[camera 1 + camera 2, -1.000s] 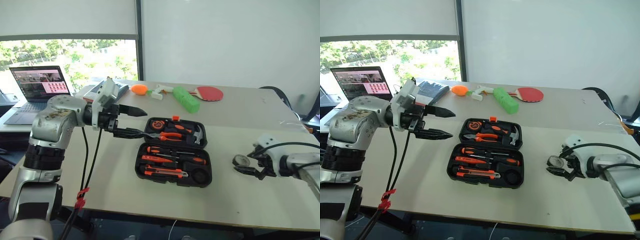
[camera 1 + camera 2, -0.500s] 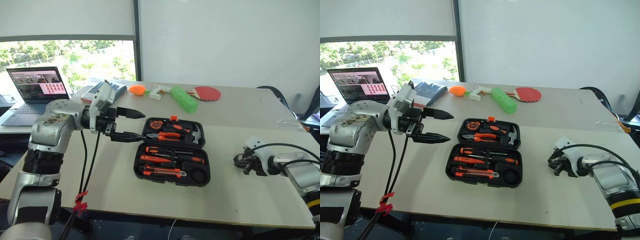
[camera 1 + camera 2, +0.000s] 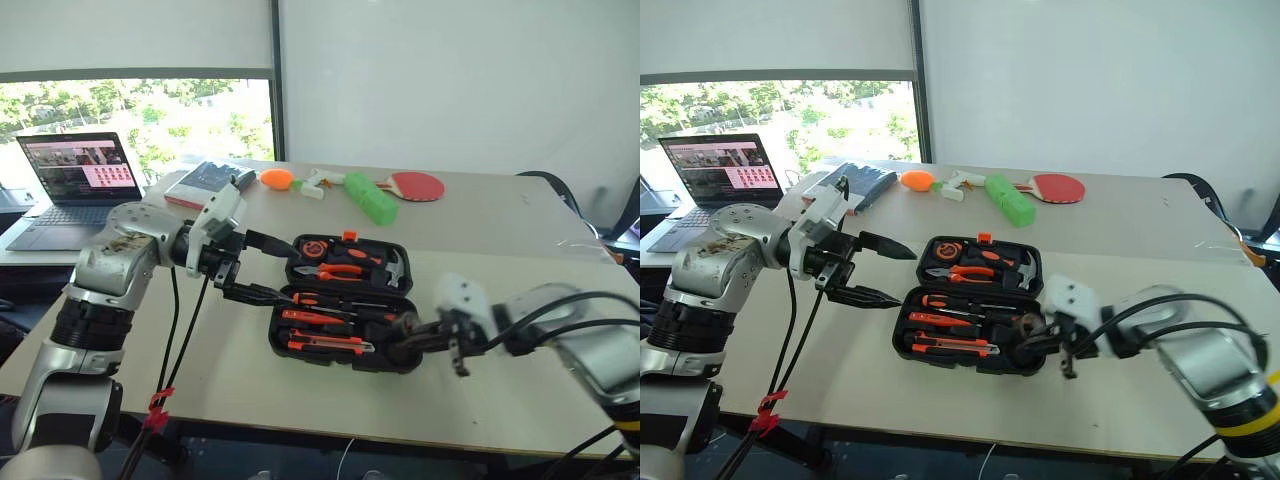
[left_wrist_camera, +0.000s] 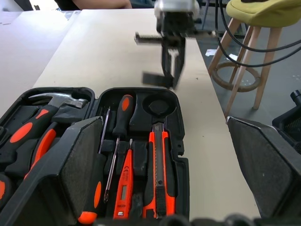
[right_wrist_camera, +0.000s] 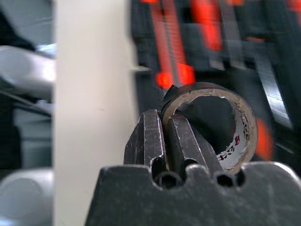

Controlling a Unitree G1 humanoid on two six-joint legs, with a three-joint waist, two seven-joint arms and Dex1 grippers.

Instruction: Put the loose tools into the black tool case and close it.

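Observation:
Next, my right gripper takes the tape roll [image 5: 246, 126] from another angle and lays it flat in the round slot [image 4: 159, 106], because it tilts above that slot now.
The black tool case [image 3: 287, 346] lies open at the table's middle. Screwdrivers [image 4: 123, 113], a slim orange tester [image 4: 123, 184] and a utility knife [image 4: 158, 175] sit in its slots, and the round slot [image 4: 159, 104] is bare. My right gripper [image 3: 402, 346] is shut on the rim of a small round dark tape roll [image 5: 245, 123], held just above the case's near right corner. My left gripper [image 3: 286, 269] hovers open at the case's left edge, with nothing between its fingers [image 4: 80, 160].
A green foam block [image 3: 370, 198], a red paddle [image 3: 418, 185] and an orange object [image 3: 278, 178] lie at the table's far side. A laptop [image 3: 75, 180] and a dark book [image 3: 205, 178] sit at the far left. A stool [image 4: 263, 9] stands beyond the table's near edge.
My right gripper closed on the tape roll at the right of the table and swung left with it to the case's near right corner. The left gripper has hardly moved.

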